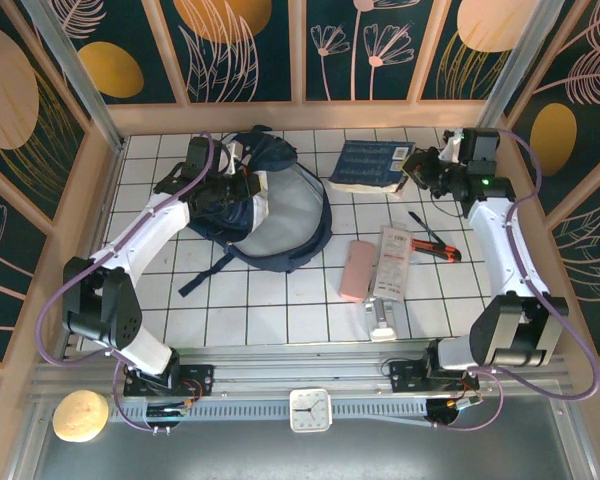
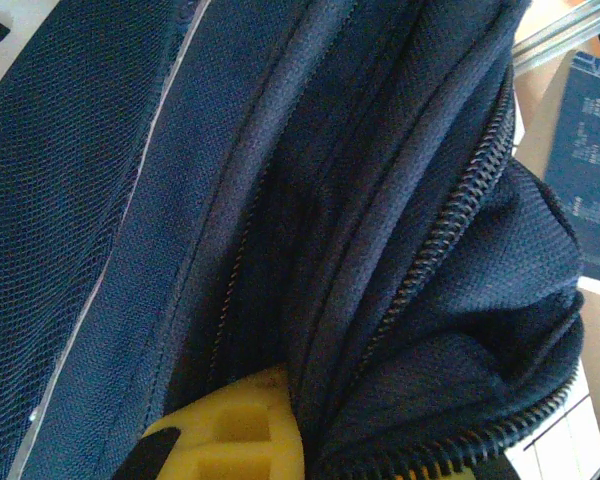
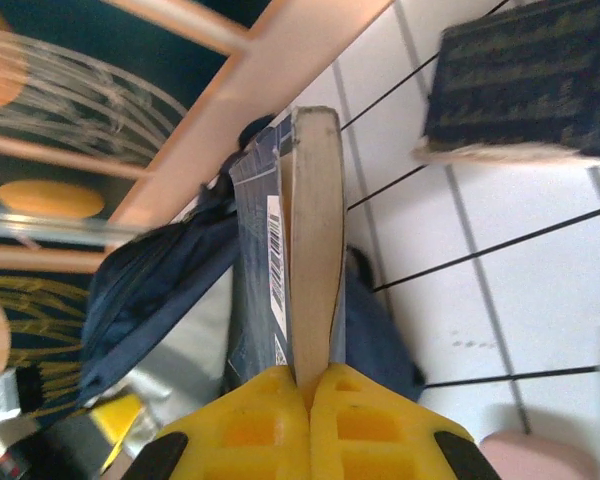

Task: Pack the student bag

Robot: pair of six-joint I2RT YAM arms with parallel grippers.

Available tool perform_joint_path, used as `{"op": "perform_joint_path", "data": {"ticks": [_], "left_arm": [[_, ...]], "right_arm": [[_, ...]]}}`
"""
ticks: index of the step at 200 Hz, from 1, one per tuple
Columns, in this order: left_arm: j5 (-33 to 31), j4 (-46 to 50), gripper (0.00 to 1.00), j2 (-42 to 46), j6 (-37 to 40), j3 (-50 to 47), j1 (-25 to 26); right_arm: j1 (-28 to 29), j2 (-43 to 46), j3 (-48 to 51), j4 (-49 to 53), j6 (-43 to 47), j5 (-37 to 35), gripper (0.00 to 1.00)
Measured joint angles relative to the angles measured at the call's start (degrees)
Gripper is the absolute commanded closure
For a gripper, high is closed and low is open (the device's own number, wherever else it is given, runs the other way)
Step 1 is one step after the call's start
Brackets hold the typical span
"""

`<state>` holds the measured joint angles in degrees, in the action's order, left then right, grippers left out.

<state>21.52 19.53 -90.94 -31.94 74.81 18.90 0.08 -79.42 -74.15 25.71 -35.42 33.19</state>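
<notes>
My right gripper should keep carrying the blue book until it gets to the bag's grey lining [image 1: 288,208], because the blue book's far end [image 1: 342,168] faces the wide opening of the student bag.
The student bag [image 1: 270,215] lies at the back left of the tiled table, navy blue, its mouth gaping on a grey lining. My left gripper [image 1: 242,187] is at the bag's upper rim. In the left wrist view that gripper [image 2: 320,450] is shut on a fold of the student bag [image 2: 280,200] beside its zipper. A blue book [image 1: 370,165] sits right of the bag, and my right gripper [image 1: 420,172] is at its right end. In the right wrist view the yellow fingers [image 3: 260,430] of my right gripper [image 3: 310,390] are shut on the blue book [image 3: 310,250], seen edge-on and pointing toward the bag [image 3: 150,290].
A pink case [image 1: 358,270], a white packet [image 1: 390,262], a red-and-black utility knife and a screwdriver lie mid-table to the right. A dark printed book [image 3: 525,80] lies flat on the tiles. Wooden walls close the back and sides. A small clock [image 1: 309,410] sits by the arm bases.
</notes>
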Motion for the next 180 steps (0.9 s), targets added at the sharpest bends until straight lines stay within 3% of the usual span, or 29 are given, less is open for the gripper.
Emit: {"op": "perform_joint_path", "data": {"ticks": [71,168,180], "left_arm": [[-1.38,3.45,1.00,-1.49,-0.11,6.78,1.18],[-1.36,5.16,1.00,-1.49,-0.09,6.78,2.43],[-1.33,5.16,1.00,-1.49,-0.09,6.78,2.49]], "right_arm": [[15.15,-3.67,6.84,-8.98,-10.21,1.57,1.00],[24.41,-35.23,-0.02,-35.56,-23.80,-2.45,1.00],[26.43,-38.60,-2.99,-36.54,-24.96,-2.95,0.76]]}}
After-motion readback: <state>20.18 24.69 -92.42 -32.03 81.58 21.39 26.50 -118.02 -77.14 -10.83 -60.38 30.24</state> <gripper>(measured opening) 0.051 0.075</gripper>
